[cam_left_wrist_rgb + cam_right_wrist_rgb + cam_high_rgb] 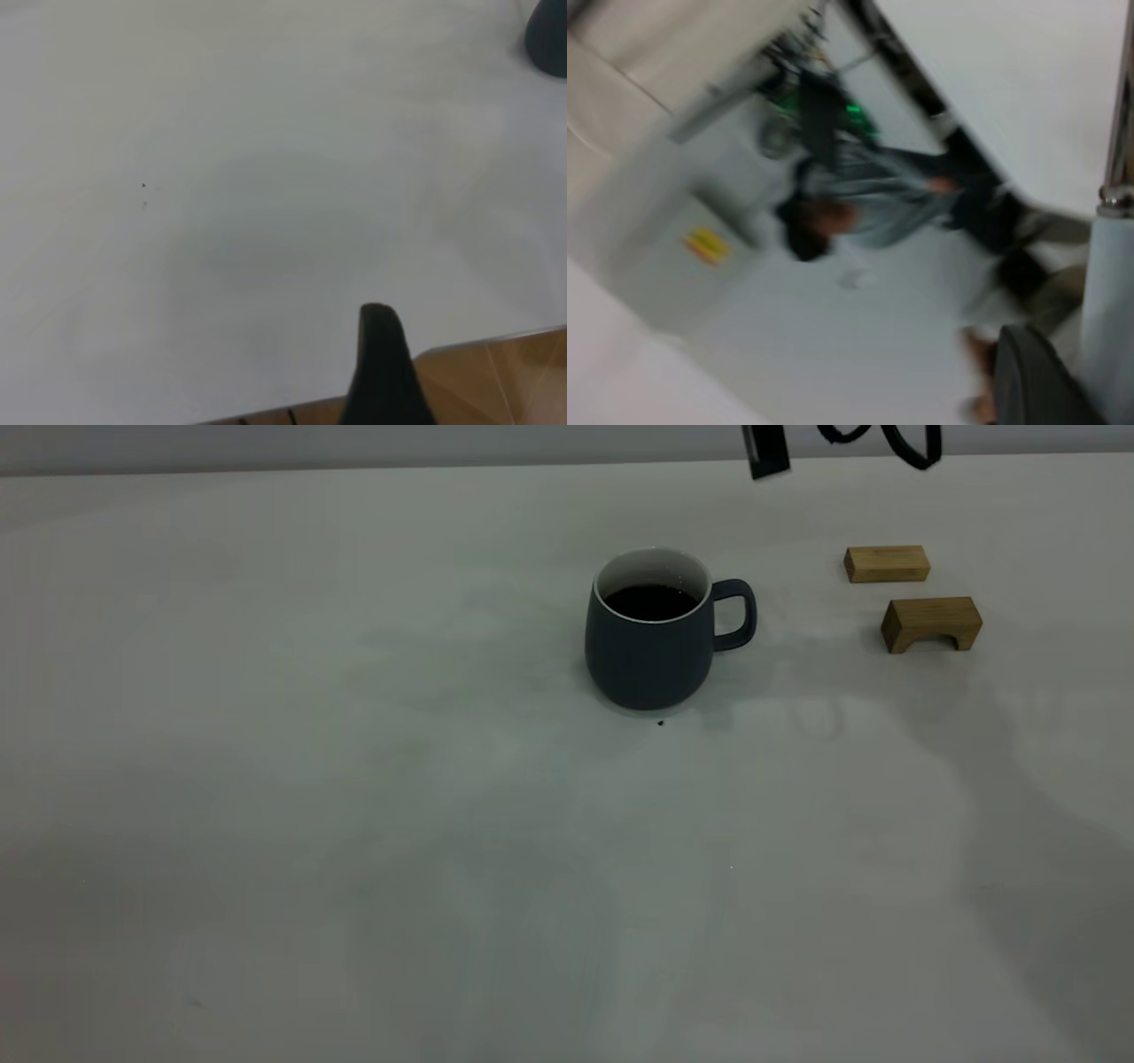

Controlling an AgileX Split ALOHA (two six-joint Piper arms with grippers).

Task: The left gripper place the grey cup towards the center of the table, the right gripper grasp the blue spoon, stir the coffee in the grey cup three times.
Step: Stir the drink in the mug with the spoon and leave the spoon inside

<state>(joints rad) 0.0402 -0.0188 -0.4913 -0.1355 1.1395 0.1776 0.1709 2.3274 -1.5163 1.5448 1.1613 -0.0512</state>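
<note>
The blue spoon's metal neck (1117, 197) leans in my raised right gripper, so next I turn the spoon upright before I lower it into the grey cup's opening (650, 600).
The grey cup (651, 651) stands upright near the middle of the table (354, 824), handle to the right, with dark coffee (651, 600) inside. Its edge also shows far off in the left wrist view (549, 35). My left gripper (383, 372) hangs over the table's edge, well away from the cup. The right gripper (1067, 363) is raised off the table and shut on the blue spoon (1107, 301): the pale handle lies against one dark finger (1036, 381) and the metal neck (1123, 106) points away. Black parts of the right arm (767, 452) show above and right of the cup.
Two tan wooden blocks, a flat one (886, 564) and an arched one (930, 623), lie right of the cup. A tiny dark speck (660, 723) sits just in front of it. Beyond the table edge a person (868, 208) sits in the room.
</note>
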